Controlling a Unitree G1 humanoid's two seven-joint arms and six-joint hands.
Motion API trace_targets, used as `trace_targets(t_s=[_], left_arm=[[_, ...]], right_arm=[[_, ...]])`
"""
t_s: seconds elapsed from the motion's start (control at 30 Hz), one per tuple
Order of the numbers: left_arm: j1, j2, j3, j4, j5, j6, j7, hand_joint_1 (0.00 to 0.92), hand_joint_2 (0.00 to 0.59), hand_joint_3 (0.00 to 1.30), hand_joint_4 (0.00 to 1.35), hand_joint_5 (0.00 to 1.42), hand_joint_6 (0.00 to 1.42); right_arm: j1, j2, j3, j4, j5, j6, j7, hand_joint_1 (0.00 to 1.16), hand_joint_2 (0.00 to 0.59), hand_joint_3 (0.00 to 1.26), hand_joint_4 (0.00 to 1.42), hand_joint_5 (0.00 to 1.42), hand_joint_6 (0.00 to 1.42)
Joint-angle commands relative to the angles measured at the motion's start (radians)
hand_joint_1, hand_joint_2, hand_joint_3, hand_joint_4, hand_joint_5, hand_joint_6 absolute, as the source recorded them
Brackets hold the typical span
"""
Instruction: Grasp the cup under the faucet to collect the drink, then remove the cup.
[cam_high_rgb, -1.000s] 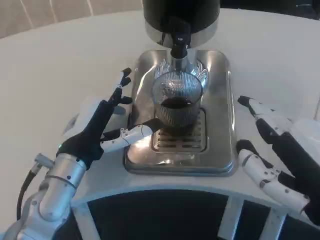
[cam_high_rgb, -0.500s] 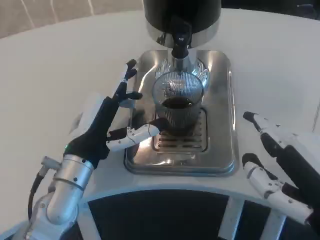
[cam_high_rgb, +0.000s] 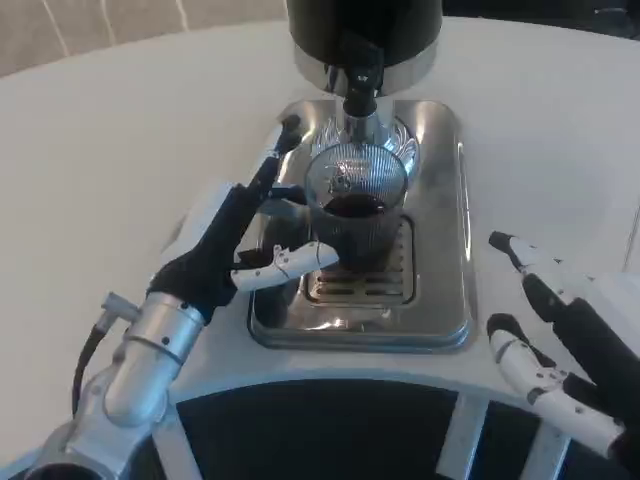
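Observation:
I see the dark drink (cam_high_rgb: 355, 206) well below the cup's rim (cam_high_rgb: 356, 146), so the drink will stay in the cup when I carry the cup off the drip tray.
A ribbed clear glass cup (cam_high_rgb: 354, 205) with dark drink in it stands on the steel drip tray (cam_high_rgb: 440, 250), directly below the black faucet (cam_high_rgb: 360, 75). My left hand (cam_high_rgb: 240, 235) is spread open just left of the cup, its thumb reaching to the cup's base and its upper fingers near the rim; I cannot tell if they touch the glass. Off the tray at the lower right, my right hand (cam_high_rgb: 560, 335) rests open over the table with nothing in it.
The black dispenser body (cam_high_rgb: 362, 30) rises behind the tray. White table (cam_high_rgb: 110, 150) spreads to the left and right. Its curved front edge runs just below the tray, with dark floor beneath.
My left hand has moved right and forward, closing the gap to the cup. My right hand has drawn slightly back and to the right, away from the tray.

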Motion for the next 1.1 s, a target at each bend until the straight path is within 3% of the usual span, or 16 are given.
trace_targets(t_s=[0.03, 0.4, 0.7, 1.1], left_arm=[[-0.013, -0.008, -0.014, 0.018, 0.006, -0.018, -0.001, 0.400, 0.055, 0.02, 0.09, 0.43, 0.49], [-0.047, -0.017, -0.037, 0.052, 0.006, -0.027, -0.033, 0.400, 0.055, 0.11, 0.18, 0.48, 0.53], [-0.085, -0.031, -0.060, 0.087, 0.013, -0.030, -0.060, 0.400, 0.055, 0.13, 0.18, 0.47, 0.47], [-0.125, -0.043, -0.099, 0.118, 0.057, 0.004, -0.026, 0.388, 0.059, 0.13, 0.17, 0.44, 0.42]], right_arm=[[0.030, 0.021, -0.017, -0.015, 0.003, -0.031, 0.008, 0.00, 0.583, 0.00, 0.00, 0.00, 0.00], [0.061, 0.068, -0.048, -0.015, 0.014, -0.076, 0.008, 0.00, 0.577, 0.00, 0.00, 0.00, 0.00], [0.065, 0.060, -0.082, -0.015, 0.044, -0.076, 0.012, 0.00, 0.579, 0.00, 0.00, 0.00, 0.00], [0.057, 0.052, -0.090, -0.015, 0.048, -0.059, 0.016, 0.00, 0.579, 0.00, 0.00, 0.00, 0.00]])
